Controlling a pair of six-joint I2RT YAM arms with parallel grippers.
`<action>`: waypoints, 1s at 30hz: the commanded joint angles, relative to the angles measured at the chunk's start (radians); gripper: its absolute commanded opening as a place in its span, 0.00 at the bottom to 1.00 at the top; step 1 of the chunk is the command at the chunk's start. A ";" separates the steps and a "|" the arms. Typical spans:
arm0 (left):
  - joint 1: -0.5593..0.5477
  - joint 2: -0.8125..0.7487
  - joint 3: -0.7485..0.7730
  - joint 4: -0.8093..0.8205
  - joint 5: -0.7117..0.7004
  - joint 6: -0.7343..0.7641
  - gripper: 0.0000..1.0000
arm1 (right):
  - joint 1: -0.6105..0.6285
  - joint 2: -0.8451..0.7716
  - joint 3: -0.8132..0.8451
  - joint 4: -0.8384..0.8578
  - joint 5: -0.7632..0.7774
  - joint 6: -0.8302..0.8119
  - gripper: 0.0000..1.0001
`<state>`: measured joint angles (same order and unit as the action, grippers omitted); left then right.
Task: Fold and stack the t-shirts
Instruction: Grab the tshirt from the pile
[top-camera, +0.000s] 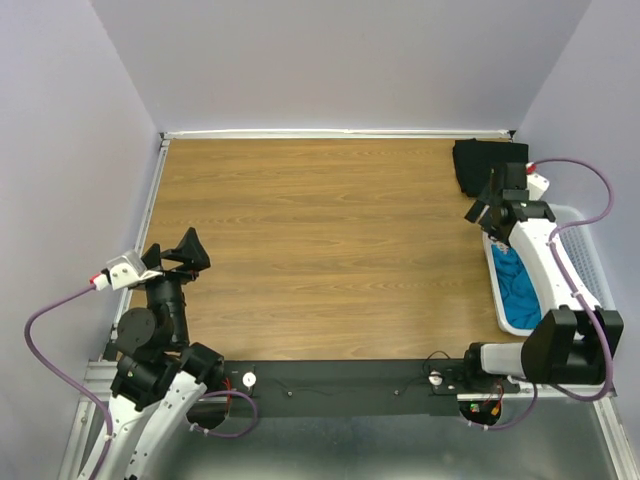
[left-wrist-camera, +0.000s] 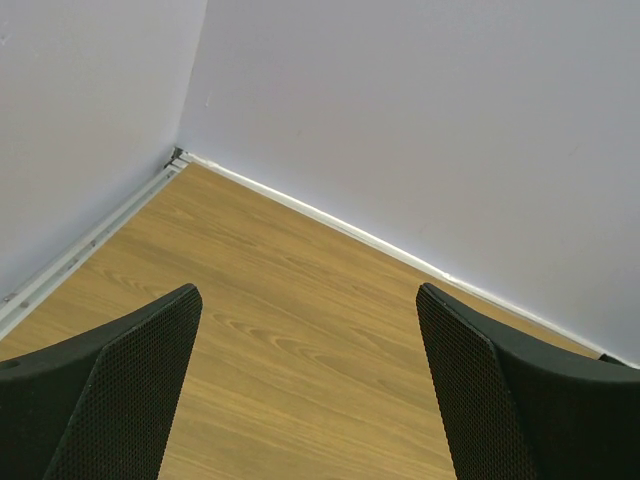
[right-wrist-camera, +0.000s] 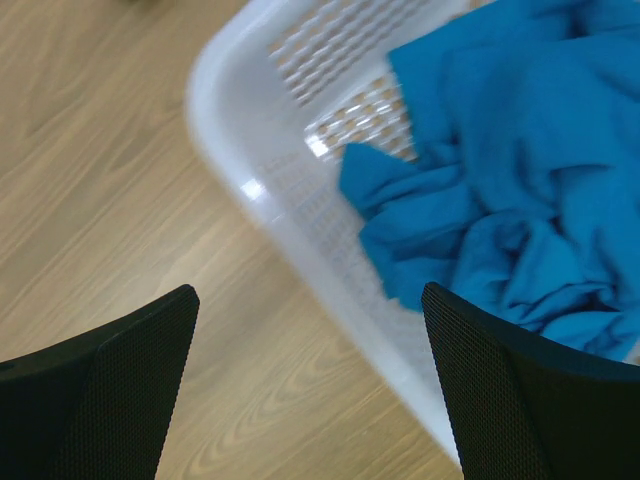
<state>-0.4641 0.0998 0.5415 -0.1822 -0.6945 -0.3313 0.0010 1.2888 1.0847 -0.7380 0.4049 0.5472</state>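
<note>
My right gripper should continue, fingers open, over the open white basket's rim and close on the t-shirt's folds (right-wrist-camera: 485, 195), since the teal-blue t-shirt (top-camera: 517, 292) lies loosely bunched inside.
The teal-blue t-shirt (top-camera: 518, 285) lies crumpled inside the white basket (top-camera: 496, 282) at the right edge; the right wrist view shows it (right-wrist-camera: 520, 170) bunched against the basket's wall (right-wrist-camera: 300, 200). The black t-shirt (top-camera: 478, 165) lies folded on the table at the far right corner. My right gripper (top-camera: 497, 212) is open and empty, hovering over the basket's far-left rim, between the two shirts. My left gripper (top-camera: 183, 255) is open and empty above bare wood at the left side, far from both shirts.
The wooden table (top-camera: 320, 240) is walled by pale panels at the back and both sides. The basket sits against the right wall. A black base rail (top-camera: 340, 385) runs along the near edge.
</note>
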 joint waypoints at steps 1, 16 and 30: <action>0.004 -0.026 0.009 -0.010 0.009 -0.023 0.96 | -0.105 0.050 0.050 0.003 0.179 0.042 1.00; 0.004 0.012 0.000 0.020 0.021 -0.005 0.96 | -0.424 0.222 -0.115 0.212 -0.018 0.141 0.99; 0.004 0.021 -0.008 0.038 0.044 0.012 0.96 | -0.429 0.052 -0.135 0.227 -0.070 0.074 0.00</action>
<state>-0.4641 0.1078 0.5415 -0.1783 -0.6739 -0.3359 -0.4255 1.4574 0.9092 -0.5407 0.3752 0.6460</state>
